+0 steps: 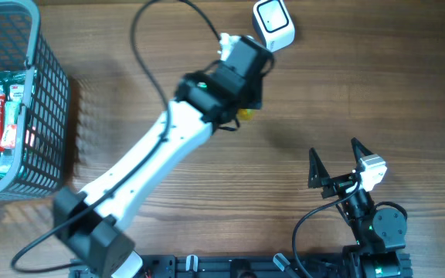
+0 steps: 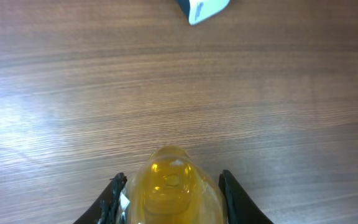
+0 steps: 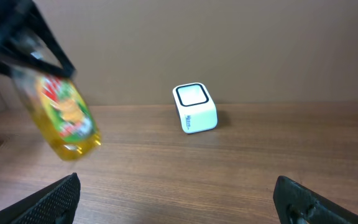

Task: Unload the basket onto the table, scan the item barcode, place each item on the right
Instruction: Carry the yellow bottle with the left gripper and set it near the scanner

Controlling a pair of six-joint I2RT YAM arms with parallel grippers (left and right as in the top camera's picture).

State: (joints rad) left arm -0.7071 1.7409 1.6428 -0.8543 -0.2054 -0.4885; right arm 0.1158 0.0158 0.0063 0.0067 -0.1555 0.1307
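My left gripper should keep lowering the bottle [image 3: 70, 118], hanging base down, until its base rests on the tabletop before my open right gripper [image 1: 284, 145], as that spot is clear.
A clear bottle of yellow liquid [image 3: 67, 118] with a red and green label hangs tilted above the table, and my left gripper [image 2: 171, 196] is shut on it. From above, only a sliver of the bottle [image 1: 245, 113] shows under the left arm. The white scanner [image 1: 273, 23] with a dark-framed window stands at the table's back, close beyond the left gripper [image 1: 242, 96]. It also appears as the scanner [image 3: 194, 107] in the right wrist view and as the scanner [image 2: 202, 9] at the top of the left wrist view. My right gripper [image 1: 337, 164] is open and holds nothing, near the front right.
A grey wire basket [image 1: 49, 116] at the far left holds several packaged items [image 1: 2, 116]. The left arm [image 1: 145, 166] stretches diagonally from the front edge toward the scanner, with a black cable looping above it.
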